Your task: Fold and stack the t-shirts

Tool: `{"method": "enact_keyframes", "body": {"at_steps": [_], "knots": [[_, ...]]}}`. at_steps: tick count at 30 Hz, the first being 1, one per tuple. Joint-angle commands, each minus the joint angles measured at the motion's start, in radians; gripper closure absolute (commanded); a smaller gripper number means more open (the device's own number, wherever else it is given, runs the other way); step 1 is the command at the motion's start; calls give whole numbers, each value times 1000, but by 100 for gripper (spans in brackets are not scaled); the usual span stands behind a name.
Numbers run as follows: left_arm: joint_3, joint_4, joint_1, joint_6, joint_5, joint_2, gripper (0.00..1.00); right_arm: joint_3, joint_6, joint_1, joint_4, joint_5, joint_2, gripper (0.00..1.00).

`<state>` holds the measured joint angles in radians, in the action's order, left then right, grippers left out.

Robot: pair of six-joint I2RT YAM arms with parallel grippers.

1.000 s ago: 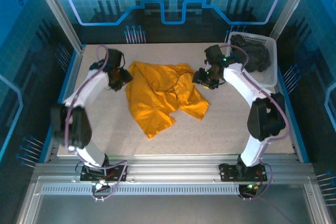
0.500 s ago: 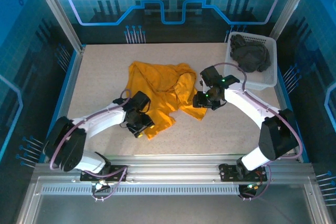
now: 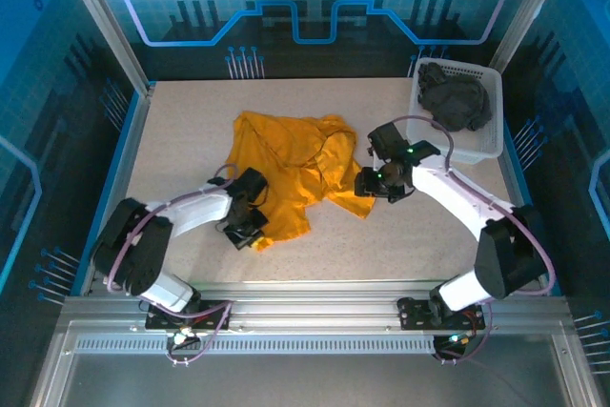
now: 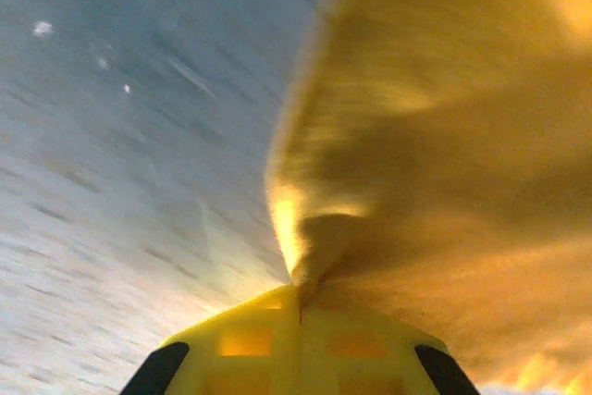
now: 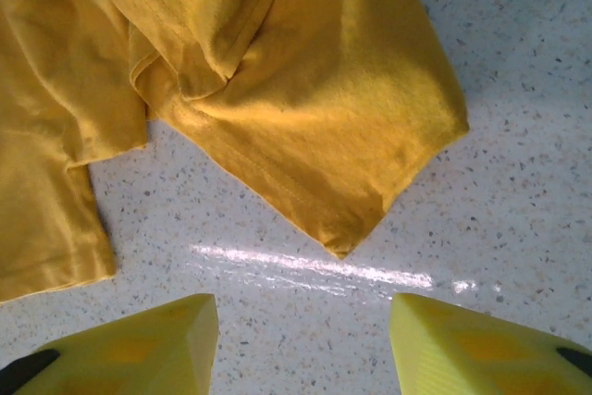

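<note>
The orange t-shirt sits in bunched folds (image 3: 329,146) on the basket's side, so next my right gripper grabs and pulls the bunched cloth there toward the basket before folding.
The mustard-orange t-shirt (image 3: 291,171) lies crumpled in the middle of the table. My left gripper (image 3: 256,234) is at its near-left corner, shut on a pinch of the orange cloth (image 4: 435,136), which bunches into the closed jaws at my left gripper (image 4: 301,291). My right gripper (image 3: 367,186) hovers open just off the shirt's near-right corner (image 5: 340,245). In the right wrist view its fingers (image 5: 139,349) stand wide apart over bare table, and my right gripper (image 5: 303,344) holds nothing. The dark grey t-shirt (image 3: 456,97) lies heaped in the basket.
The white lattice basket (image 3: 496,145) stands at the back right corner. Speckled tabletop (image 3: 181,131) lies bare to the left of the orange shirt and along the near edge (image 3: 381,254). Metal rails and blue walls enclose the table.
My left arm swung from the shirt's far-left edge down to its near-left corner and shut on the cloth. My right gripper came forward to the near-right corner, still open.
</note>
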<state>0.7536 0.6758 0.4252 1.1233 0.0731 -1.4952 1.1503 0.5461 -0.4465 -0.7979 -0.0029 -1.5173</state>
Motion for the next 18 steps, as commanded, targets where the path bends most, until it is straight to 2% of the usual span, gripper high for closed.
{"method": "enact_keyframes", "body": {"at_steps": [1, 6, 11, 15, 16, 18], "knots": [[-71, 56, -133, -81, -121, 106, 100, 90, 16, -55, 53, 3, -123, 46], [-92, 93, -251, -160, -115, 215, 100, 326, 32, -131, 21, 26, -356, 41], [-79, 91, -271, -166, -114, 230, 100, 547, 0, -171, -148, 162, -568, 41], [-73, 84, -283, -166, -108, 229, 100, 623, -62, -196, -217, 236, -671, 41], [-71, 84, -285, -167, -108, 229, 100, 631, -73, -202, -223, 261, -685, 44], [-70, 85, -291, -172, -108, 231, 100, 644, -80, -200, -228, 307, -701, 55]]}}
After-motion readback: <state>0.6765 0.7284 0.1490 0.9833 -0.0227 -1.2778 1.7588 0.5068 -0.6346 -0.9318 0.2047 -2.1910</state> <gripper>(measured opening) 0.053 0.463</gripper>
